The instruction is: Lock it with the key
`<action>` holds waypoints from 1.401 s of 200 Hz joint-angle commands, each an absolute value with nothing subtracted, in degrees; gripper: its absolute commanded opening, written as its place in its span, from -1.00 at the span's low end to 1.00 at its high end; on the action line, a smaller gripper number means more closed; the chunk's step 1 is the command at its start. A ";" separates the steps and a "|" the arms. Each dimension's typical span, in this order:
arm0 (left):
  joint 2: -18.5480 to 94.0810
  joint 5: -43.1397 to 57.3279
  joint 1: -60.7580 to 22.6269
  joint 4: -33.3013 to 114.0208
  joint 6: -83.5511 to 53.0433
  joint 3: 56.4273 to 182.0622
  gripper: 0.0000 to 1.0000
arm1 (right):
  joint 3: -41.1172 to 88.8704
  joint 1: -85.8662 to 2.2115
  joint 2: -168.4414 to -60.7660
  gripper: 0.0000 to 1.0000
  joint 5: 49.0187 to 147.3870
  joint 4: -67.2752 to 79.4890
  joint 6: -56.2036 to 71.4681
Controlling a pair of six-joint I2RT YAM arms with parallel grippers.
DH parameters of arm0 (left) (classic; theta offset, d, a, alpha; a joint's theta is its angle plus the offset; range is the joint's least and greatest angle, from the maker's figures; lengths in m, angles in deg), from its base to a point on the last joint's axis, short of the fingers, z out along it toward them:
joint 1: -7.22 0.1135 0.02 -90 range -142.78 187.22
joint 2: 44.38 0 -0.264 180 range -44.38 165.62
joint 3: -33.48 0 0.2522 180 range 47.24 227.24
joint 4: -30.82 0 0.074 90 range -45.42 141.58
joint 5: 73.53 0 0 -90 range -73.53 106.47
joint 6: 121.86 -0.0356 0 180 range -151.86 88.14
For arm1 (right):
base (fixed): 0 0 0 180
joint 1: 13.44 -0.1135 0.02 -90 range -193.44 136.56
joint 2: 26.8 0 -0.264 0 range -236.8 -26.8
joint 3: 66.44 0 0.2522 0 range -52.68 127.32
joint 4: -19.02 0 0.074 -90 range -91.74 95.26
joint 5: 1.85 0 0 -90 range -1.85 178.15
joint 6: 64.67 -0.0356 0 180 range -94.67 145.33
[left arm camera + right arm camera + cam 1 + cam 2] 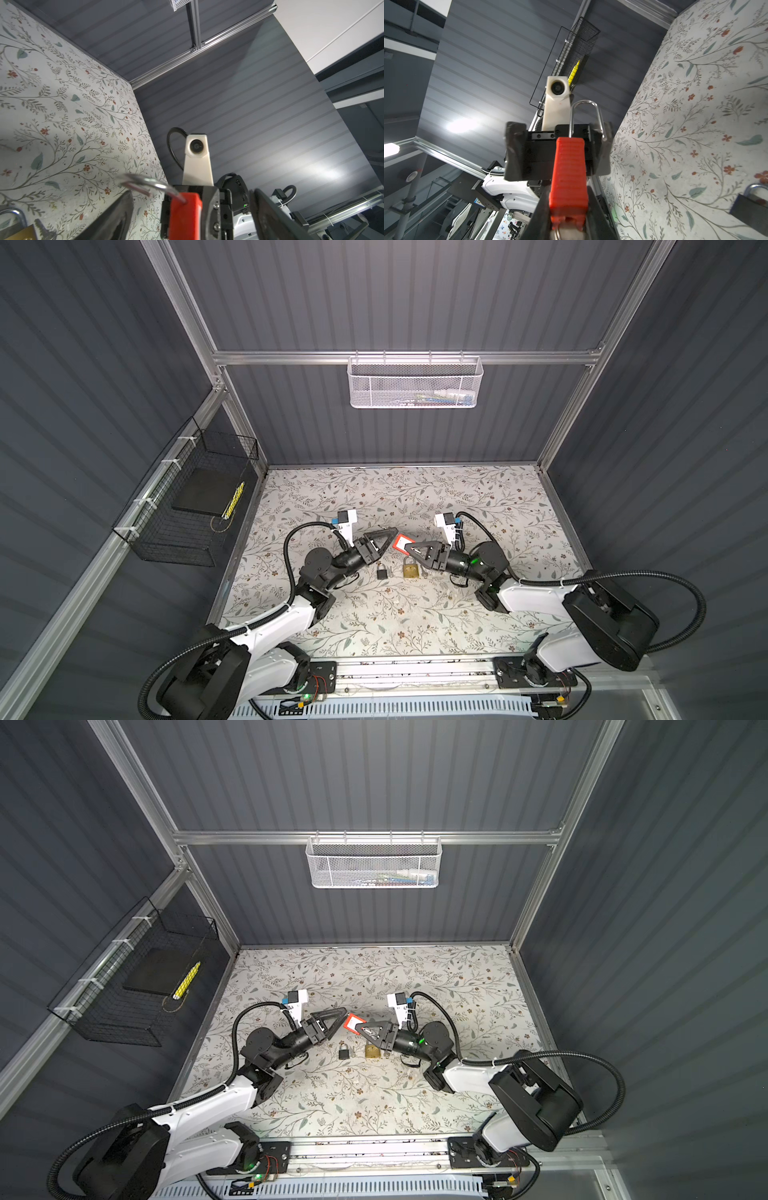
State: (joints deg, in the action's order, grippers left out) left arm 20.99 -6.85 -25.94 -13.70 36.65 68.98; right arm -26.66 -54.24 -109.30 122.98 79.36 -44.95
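My right gripper should move back and my left gripper should first squeeze the shackle straight (585,102), because the shackle's free leg (602,130) sticks out beside the red padlock's body.
A red padlock (404,542) (353,1024) hangs in the air over the table's middle, with my right gripper (410,548) (569,207) shut on its body (569,176). A blurred metal key with a ring (565,232) shows at the padlock's lower end, between the fingers. The silver shackle (586,112) (145,182) has one leg in the body and the other leg free. My left gripper (387,545) (338,1024) (192,193) faces the shackle end, open, its fingers (118,216) apart on either side of the padlock and not touching it.
A black padlock (381,571) (749,205) and a brass padlock (410,568) (16,231) lie on the floral table below the grippers, each with a small key (424,573) beside it. A black wire basket (195,506) hangs on the left wall, a white mesh basket (415,383) on the back.
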 commanded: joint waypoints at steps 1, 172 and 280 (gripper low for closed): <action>21.14 -7.37 -25.52 -12.81 35.02 69.20 0.79 | -27.06 -54.61 -105.83 -0.89 124.71 80.28 -43.58; 20.48 -8.07 -24.77 -12.11 34.93 69.58 -0.03 | -31.30 -53.55 -102.57 -0.91 124.75 77.01 -42.41; 18.47 -8.20 -24.37 -10.00 34.15 69.27 -0.70 | -30.13 -51.83 -99.58 -0.93 127.17 69.26 -38.20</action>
